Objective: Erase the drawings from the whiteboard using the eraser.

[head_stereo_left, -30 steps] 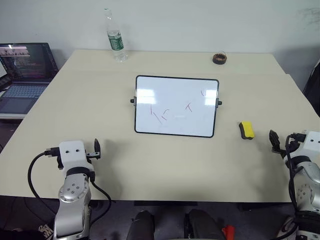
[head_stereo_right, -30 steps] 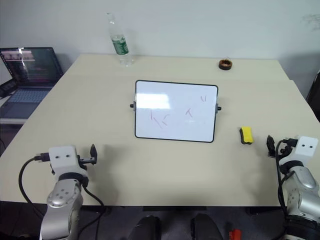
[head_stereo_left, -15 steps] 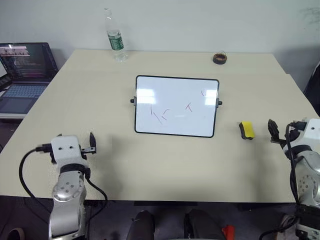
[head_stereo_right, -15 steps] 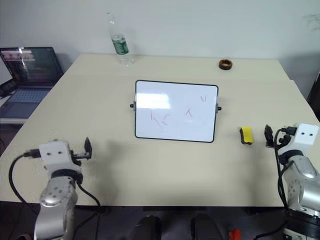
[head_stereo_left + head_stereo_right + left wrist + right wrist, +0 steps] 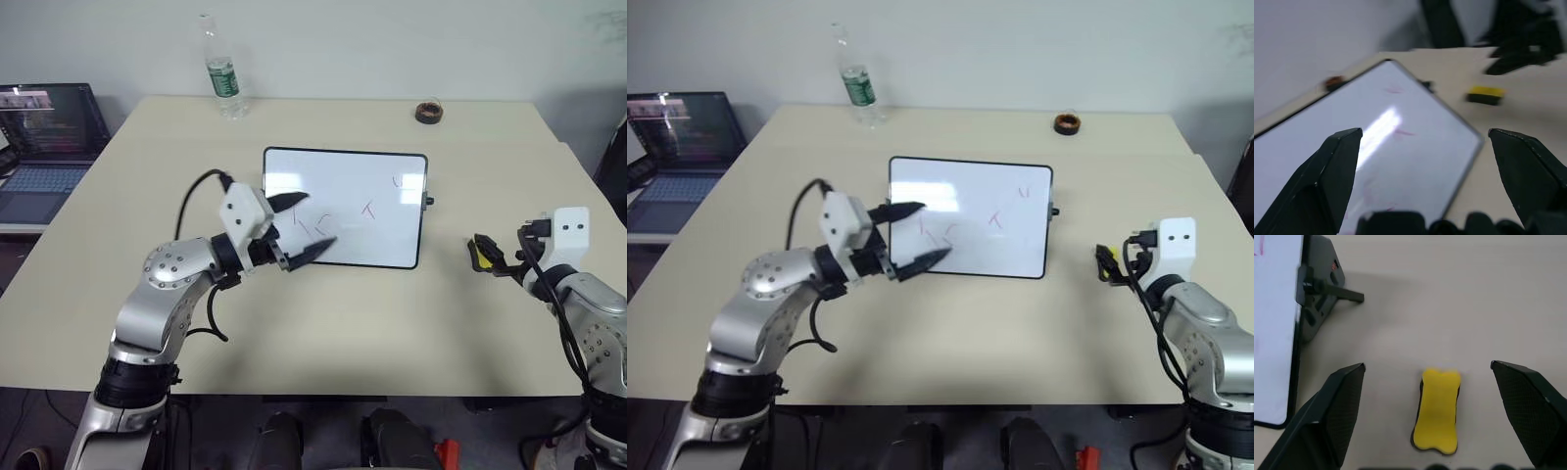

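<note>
The eraser's long sides (image 5: 1421, 410) face the open fingers of the robot's right gripper, so it should keep moving toward the eraser until the fingers straddle the eraser's middle (image 5: 1439, 410), then close.
The whiteboard (image 5: 353, 196) stands in the middle of the table, with the drawings (image 5: 369, 209) as thin red strokes on its face. My left gripper (image 5: 304, 225) hangs open in front of the board's lower left part, pointing right and covering some strokes. The left wrist view looks across the whiteboard (image 5: 1366, 147) to the eraser (image 5: 1486, 94). The yellow eraser (image 5: 1104, 262) lies on the table right of the board. My right gripper (image 5: 1427, 367) is open just right of it and partly over it, and the eraser (image 5: 1437, 411) lies in line with the gap between its fingers (image 5: 1342, 401), untouched.
A plastic bottle (image 5: 223, 73) stands at the table's far left edge and a dark round ring (image 5: 428, 113) at the far right. A laptop (image 5: 49, 137) sits on a lower surface to the left. The board's side knob and stand (image 5: 1327, 289) are near the eraser.
My left arm has swung up and rightward from the table's front left to the whiteboard, turning to point right. My right gripper has moved left to the eraser. Board and eraser stayed put.
</note>
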Controlling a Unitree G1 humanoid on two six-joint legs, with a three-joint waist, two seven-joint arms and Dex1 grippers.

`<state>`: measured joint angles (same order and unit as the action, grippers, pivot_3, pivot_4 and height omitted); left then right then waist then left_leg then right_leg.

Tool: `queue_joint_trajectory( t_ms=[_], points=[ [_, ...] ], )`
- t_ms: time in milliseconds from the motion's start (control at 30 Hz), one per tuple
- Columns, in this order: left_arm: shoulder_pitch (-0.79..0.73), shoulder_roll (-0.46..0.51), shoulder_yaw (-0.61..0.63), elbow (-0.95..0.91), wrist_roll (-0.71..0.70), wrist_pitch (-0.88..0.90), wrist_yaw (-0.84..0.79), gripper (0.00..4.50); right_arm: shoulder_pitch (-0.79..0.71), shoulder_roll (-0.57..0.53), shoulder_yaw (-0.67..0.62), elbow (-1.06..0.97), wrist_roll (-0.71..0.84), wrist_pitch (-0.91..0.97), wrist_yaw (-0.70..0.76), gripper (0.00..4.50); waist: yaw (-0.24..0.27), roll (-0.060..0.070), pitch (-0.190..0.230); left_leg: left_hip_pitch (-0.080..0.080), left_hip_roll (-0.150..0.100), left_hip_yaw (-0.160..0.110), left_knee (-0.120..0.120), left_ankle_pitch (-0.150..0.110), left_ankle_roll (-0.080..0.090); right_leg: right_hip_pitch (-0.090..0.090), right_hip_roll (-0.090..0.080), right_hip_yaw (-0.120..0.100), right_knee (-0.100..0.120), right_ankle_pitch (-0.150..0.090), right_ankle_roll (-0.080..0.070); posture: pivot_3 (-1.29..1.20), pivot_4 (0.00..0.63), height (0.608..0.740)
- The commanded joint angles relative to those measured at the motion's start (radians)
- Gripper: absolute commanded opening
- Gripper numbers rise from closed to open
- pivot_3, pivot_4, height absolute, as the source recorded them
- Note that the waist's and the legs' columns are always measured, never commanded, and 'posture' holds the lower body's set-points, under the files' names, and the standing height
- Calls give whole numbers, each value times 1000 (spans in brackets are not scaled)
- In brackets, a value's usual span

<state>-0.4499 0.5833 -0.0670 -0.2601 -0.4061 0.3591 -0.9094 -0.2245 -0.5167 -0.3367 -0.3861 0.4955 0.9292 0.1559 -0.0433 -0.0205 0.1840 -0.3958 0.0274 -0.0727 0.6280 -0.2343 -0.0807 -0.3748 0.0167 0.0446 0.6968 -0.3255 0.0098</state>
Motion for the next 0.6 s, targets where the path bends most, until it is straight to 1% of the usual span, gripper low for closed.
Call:
queue_joint_trajectory(
  t_ms=[33,167,267,467,600],
  points=[
    [-59,30,-41,60,-26,-17,-149,4500,-24,18,5,-4,-15,11,-26,4486,-4,0,0,0,0,0,0,0,0,-1,0,0,0,0,0,0,150,740],
    [-107,28,-65,112,-19,-40,-227,4500,-26,45,26,13,-28,7,-36,4486,-4,0,0,-1,0,-1,0,0,0,-1,1,0,0,0,0,0,150,740],
    [-152,-7,-78,133,-26,-26,-240,4500,-41,61,46,69,-61,-41,-31,4486,-2,0,0,-2,-1,-1,1,0,0,-1,1,0,0,0,0,0,150,740],
    [-141,-14,-87,119,-11,-32,-255,4500,-78,85,91,196,-141,-130,-37,4486,-5,0,0,-2,0,-1,0,0,0,-2,1,1,0,0,0,0,150,740],
    [-134,-17,-88,111,-7,-28,-252,4500,-108,99,89,269,-175,-172,-41,4486,-4,0,0,-3,0,-1,0,0,0,-3,1,1,0,0,0,0,150,740]
  ],
)
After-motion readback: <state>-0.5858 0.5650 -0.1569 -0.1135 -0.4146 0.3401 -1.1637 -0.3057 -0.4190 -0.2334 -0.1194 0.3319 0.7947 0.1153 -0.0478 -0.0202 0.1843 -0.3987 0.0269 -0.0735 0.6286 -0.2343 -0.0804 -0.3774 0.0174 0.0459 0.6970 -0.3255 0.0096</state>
